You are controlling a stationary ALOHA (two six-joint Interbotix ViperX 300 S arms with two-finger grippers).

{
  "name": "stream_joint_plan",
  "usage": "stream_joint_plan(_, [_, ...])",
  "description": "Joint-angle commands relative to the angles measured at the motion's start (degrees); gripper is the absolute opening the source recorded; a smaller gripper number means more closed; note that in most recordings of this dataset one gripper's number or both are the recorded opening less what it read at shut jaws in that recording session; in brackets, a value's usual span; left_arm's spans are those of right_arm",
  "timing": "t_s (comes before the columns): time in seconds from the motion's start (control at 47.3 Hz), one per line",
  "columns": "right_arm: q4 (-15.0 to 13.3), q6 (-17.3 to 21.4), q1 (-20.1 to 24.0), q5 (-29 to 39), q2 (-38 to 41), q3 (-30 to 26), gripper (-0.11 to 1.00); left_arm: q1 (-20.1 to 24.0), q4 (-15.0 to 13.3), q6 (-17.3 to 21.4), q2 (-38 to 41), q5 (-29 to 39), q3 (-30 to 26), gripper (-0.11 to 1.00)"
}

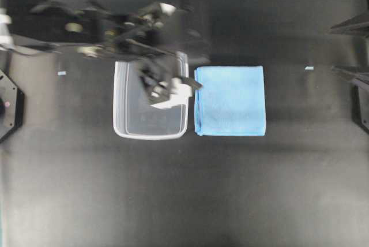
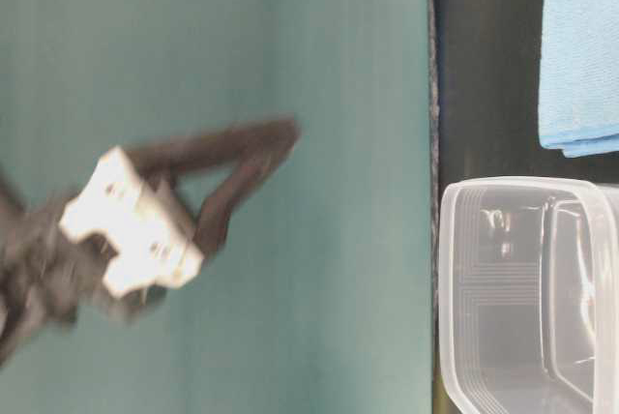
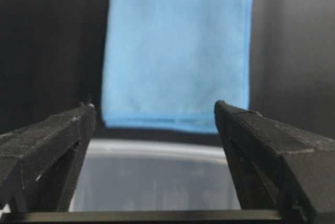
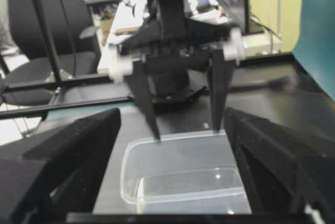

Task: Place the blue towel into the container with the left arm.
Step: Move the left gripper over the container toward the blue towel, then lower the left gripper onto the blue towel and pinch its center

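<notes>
My gripper will make the blue towel [image 1: 232, 101] bunch into a fold and droop at its sides when I lift it, because thin, soft layers show along the towel's folded edge [image 1: 198, 103].
The blue towel [image 1: 230, 101] lies folded flat on the black table, just right of the container [image 1: 124, 121]. This clear plastic tub holds nothing. My left gripper [image 1: 187, 91] hangs over the container's right half and points toward the towel. In the left wrist view, the left gripper [image 3: 154, 109] is open with nothing between its fingers. The container's rim [image 3: 157, 148] is below it and the blue towel [image 3: 175, 51] just beyond. From the right wrist view, the left gripper [image 4: 186, 134] hangs over the far rim of the container [image 4: 178, 195]. My right gripper [image 4: 172, 124] is open and holds nothing.
Dark parts of the right arm [image 1: 351, 74] show at the table's right edge. Two small pale tape marks [image 1: 61, 73] [image 1: 309, 68] lie on the table. A teal wall [image 2: 290, 337] stands beside the table. Chairs and desks stand behind the left arm.
</notes>
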Motion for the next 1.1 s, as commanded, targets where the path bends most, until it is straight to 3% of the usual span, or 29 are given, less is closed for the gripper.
stream_joint_plan(0.0, [0.2,0.1,-0.3,1.4,-0.6,-0.6,0.77,-1.1,0.3,1.9,5.9,1.7,-6.9,0.88])
stream_joint_plan(0.169, [0.2,0.1,-0.3,2.4,-1.3,-0.8,0.77,-1.2,0.3,3.8,15.5,5.6,-14.5,0.88])
stream_joint_plan(0.465, [0.2,0.2,-0.3,2.6,-1.7,-1.0,0.77,-0.9,0.3,3.8,26.6,5.6,-20.6,0.88])
stream_joint_plan(1.077, [0.2,1.8,-0.3,5.0,-1.8,-0.6,0.76,-1.5,0.3,3.8,31.7,5.0,-17.1,0.84])
